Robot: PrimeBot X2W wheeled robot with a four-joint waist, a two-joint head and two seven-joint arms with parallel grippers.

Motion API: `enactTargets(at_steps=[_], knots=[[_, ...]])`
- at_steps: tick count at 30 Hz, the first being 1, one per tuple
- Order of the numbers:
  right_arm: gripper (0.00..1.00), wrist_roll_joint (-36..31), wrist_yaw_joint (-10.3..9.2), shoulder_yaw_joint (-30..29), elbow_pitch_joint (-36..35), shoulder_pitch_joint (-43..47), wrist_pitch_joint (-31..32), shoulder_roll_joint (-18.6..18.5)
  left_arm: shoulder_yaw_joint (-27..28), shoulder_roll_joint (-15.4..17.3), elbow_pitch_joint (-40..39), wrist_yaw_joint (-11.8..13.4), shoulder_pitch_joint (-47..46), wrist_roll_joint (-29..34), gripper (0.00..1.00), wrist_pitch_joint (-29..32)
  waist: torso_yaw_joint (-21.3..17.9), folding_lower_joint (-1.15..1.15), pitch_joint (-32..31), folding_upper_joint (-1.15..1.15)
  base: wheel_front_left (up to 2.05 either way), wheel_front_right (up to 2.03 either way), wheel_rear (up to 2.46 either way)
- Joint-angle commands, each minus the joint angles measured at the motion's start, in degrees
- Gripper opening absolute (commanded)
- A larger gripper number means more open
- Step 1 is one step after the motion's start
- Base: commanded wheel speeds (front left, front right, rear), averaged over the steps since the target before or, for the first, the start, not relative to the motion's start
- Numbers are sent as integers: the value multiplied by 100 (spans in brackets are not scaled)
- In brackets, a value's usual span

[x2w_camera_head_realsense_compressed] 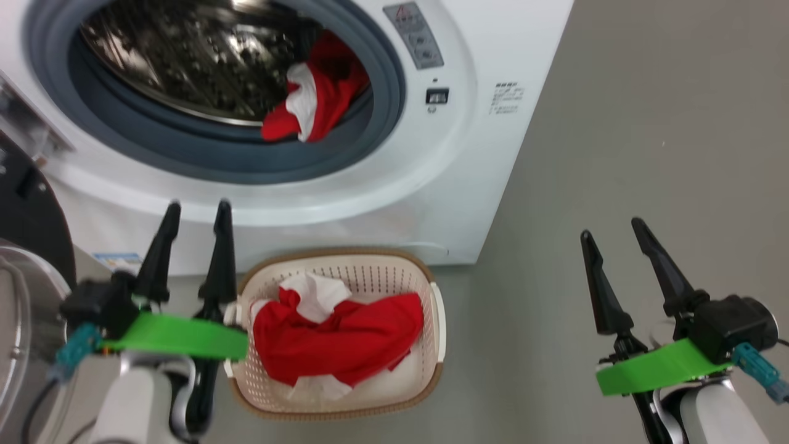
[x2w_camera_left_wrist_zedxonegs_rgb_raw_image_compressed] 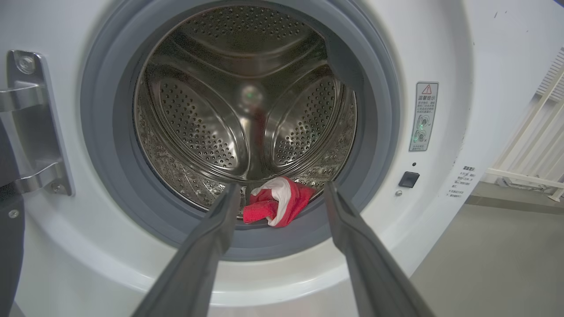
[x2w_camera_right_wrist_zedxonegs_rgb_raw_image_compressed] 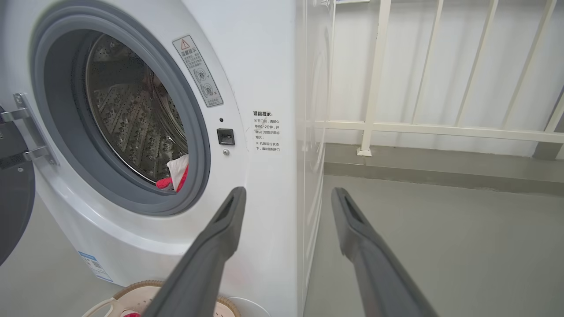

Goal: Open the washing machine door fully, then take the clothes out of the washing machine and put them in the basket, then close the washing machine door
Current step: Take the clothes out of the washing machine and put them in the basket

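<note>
The red and white garment (x2w_camera_head_realsense_compressed: 318, 96) has shiny metal (x2w_camera_head_realsense_compressed: 211, 55) showing all around it, so I expect the drum to be empty when I pull the garment out.
The white washing machine (x2w_camera_head_realsense_compressed: 394, 203) stands with its round mouth uncovered; its door (x2w_camera_head_realsense_compressed: 24, 290) hangs swung out at the far left. One red and white garment (x2w_camera_head_realsense_compressed: 317, 98) lies at the drum's front lip on the grey seal, also visible as clothes (x2w_camera_left_wrist_zedxonegs_rgb_raw_image_compressed: 280, 202) between my left fingers' line of sight. More red and white clothes (x2w_camera_head_realsense_compressed: 336, 342) fill the basket (x2w_camera_head_realsense_compressed: 431, 376) on the floor before the machine. My left gripper (x2w_camera_head_realsense_compressed: 197, 213) is open and empty, beside the basket's left rim, pointing at the drum. My right gripper (x2w_camera_head_realsense_compressed: 613, 228) is open and empty over the bare floor to the right.
Grey floor (x2w_camera_head_realsense_compressed: 647, 154) spreads to the right of the machine. A white railing (x2w_camera_right_wrist_zedxonegs_rgb_raw_image_compressed: 423, 127) runs along the wall beyond the machine's right side. The door's metal hinge (x2w_camera_left_wrist_zedxonegs_rgb_raw_image_compressed: 31, 123) sits on the left of the opening.
</note>
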Motion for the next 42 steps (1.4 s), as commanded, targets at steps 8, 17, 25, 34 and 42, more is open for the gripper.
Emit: enactTargets(at_steps=[8, 17, 25, 34, 42], knots=[[100, -12, 43, 217, -219, -582, -37, -20, -96, 316, 621, -32, -1509, -185, 100, -52, -41, 0, 1076, 0, 0, 0, 0], [100, 19, 43, 208, -320, -877, -37, -20, -181, 627, 1316, -32, -2802, -383, 100, -52, -224, 0, 1767, 0, 0, 0, 0], [100, 122, 43, 278, -371, -1094, -37, -20, -493, 849, 2033, -32, -3875, -880, 100, -52, -430, 0, 2234, 0, 0, 0, 0], [100, 209, 43, 273, -348, -1229, -37, -20, -1746, 1117, 2468, -32, -4775, -1872, 100, 257, -492, 0, 2522, 0, 0, 0, 0], [100, 329, 43, 401, -299, -1362, -37, -20, -2620, 1567, 3343, -9, -5512, -1460, 100, 641, -588, 0, 2645, 0, 0, 0, 0]])
